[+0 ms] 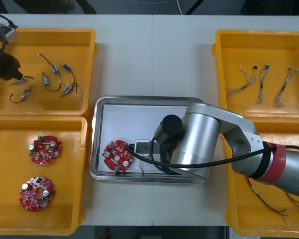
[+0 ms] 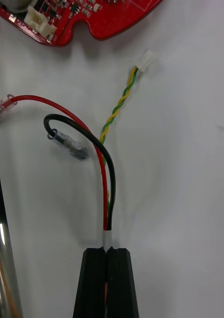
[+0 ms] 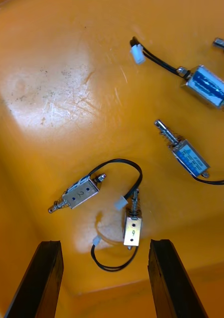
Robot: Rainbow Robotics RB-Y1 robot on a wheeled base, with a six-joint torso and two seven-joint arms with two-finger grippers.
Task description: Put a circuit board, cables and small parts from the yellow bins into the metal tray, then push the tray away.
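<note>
The black lead [image 3: 134, 164] curves round like a hook to its white plug, so it will stay in a loop when I carry the small metal part [image 3: 81, 193].
My right arm [image 1: 199, 139] reaches down into the metal tray [image 1: 97, 114], which is white inside. There my right gripper [image 2: 108, 248] is shut on a cable [image 2: 106, 169] of red, black and twisted yellow wires that lies on the tray floor [image 2: 191, 198]. A round red circuit board [image 1: 117, 155] lies in the tray just beyond the cable's white plug [image 2: 146, 62]. My left gripper [image 1: 7, 67] hangs open over the far left yellow bin [image 1: 84, 40]. Two small metal parts [image 3: 82, 193] [image 3: 132, 226] with black leads lie just ahead of its fingers [image 3: 49, 278].
More small metal parts [image 1: 55, 82] are scattered in the far left bin. Two circuit boards [image 1: 45, 149] [image 1: 37, 193] lie in the near left bin. The far right bin holds twisted cables [image 1: 261, 82]. Red and yellow cables [image 1: 279, 204] lie in the near right bin.
</note>
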